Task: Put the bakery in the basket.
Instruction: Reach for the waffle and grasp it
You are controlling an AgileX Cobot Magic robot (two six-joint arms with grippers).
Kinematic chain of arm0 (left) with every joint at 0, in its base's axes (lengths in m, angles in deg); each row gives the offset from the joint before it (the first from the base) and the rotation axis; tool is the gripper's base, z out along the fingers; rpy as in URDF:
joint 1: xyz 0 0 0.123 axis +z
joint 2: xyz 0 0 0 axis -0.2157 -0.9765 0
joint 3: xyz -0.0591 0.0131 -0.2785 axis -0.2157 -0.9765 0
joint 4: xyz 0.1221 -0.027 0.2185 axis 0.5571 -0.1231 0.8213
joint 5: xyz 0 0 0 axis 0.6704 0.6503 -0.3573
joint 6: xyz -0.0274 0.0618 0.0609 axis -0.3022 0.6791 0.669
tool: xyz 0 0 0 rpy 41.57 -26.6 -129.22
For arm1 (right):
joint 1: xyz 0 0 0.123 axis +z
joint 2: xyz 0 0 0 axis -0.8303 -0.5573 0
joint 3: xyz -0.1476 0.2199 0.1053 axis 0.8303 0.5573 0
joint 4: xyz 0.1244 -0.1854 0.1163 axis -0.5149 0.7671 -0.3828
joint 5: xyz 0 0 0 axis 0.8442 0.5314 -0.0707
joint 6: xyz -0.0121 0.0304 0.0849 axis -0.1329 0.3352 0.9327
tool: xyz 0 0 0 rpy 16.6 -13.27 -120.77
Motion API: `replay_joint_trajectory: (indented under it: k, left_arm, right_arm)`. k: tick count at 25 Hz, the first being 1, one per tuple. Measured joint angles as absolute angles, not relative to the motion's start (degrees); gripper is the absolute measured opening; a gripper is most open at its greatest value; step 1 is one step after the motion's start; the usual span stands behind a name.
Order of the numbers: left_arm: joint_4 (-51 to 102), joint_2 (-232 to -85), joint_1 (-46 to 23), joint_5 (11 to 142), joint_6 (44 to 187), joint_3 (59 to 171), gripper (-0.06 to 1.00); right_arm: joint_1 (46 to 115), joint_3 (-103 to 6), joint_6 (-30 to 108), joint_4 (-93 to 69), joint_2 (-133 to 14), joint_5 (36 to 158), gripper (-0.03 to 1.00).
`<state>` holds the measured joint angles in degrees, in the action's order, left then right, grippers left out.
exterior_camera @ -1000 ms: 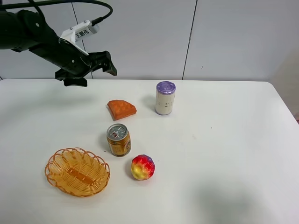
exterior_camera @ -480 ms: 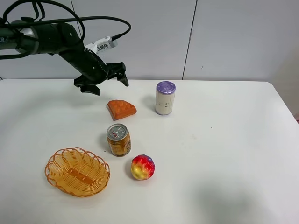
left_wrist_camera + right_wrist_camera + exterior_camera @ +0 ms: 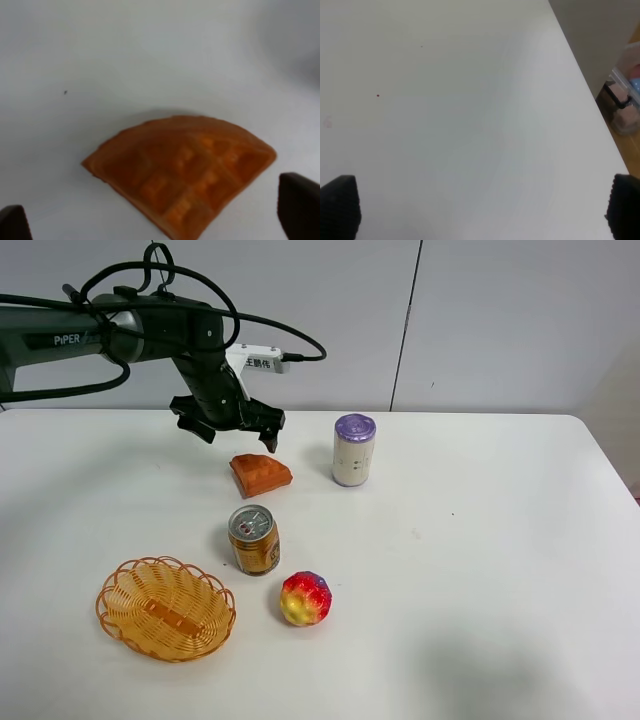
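Observation:
Next, I turn my left gripper until one finger lines up with the bakery's straight side [image 3: 233,197], because the bakery lies corner to corner [image 3: 182,162] across my left gripper's opening.
The bakery [image 3: 260,474] is a flat orange-brown waffle wedge lying on the white table, left of the purple-lidded can. It fills the middle of the left wrist view [image 3: 182,172]. My left gripper [image 3: 236,432] is open and hovers just above and behind the waffle, its two fingertips [image 3: 300,205] spread wide on either side of it. The wicker basket [image 3: 166,608] sits at the front left, with nothing in it. My right gripper [image 3: 480,210] is open over bare table; it does not show in the high view.
A white can with a purple lid [image 3: 353,449] stands right of the waffle. An orange drink can [image 3: 254,538] stands in front of it. A red-yellow bumpy ball [image 3: 306,598] lies right of the basket. The table's right edge [image 3: 580,70] shows in the right wrist view.
My left arm has swung from the far left toward the middle and come down, so the open gripper now hangs over the waffle. The objects have not moved.

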<state>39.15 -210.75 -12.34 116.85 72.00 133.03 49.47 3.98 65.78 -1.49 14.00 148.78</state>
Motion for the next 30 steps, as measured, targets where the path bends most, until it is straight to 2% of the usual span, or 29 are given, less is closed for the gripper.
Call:
replay_joint_trajectory:
  k: [8, 19, 24, 30]
  left_arm:
    - [37.27, -210.92, -15.71, 118.82, 75.24, 133.09, 0.99]
    - [37.73, -214.34, -16.67, 117.39, 81.69, 133.09, 0.99]
    - [37.78, -214.41, -16.93, 115.33, 91.28, 133.09, 0.99]
    - [37.72, -213.55, -16.93, 112.91, 110.31, 133.09, 0.99]
  right_arm:
    - [49.47, 3.98, 65.78, -1.49, 14.00, 148.78, 0.99]
    - [49.47, 3.98, 65.78, -1.49, 14.00, 148.78, 0.99]
    - [49.47, 3.98, 65.78, -1.49, 14.00, 148.78, 0.99]
    - [49.47, 3.98, 65.78, -1.49, 14.00, 148.78, 0.99]
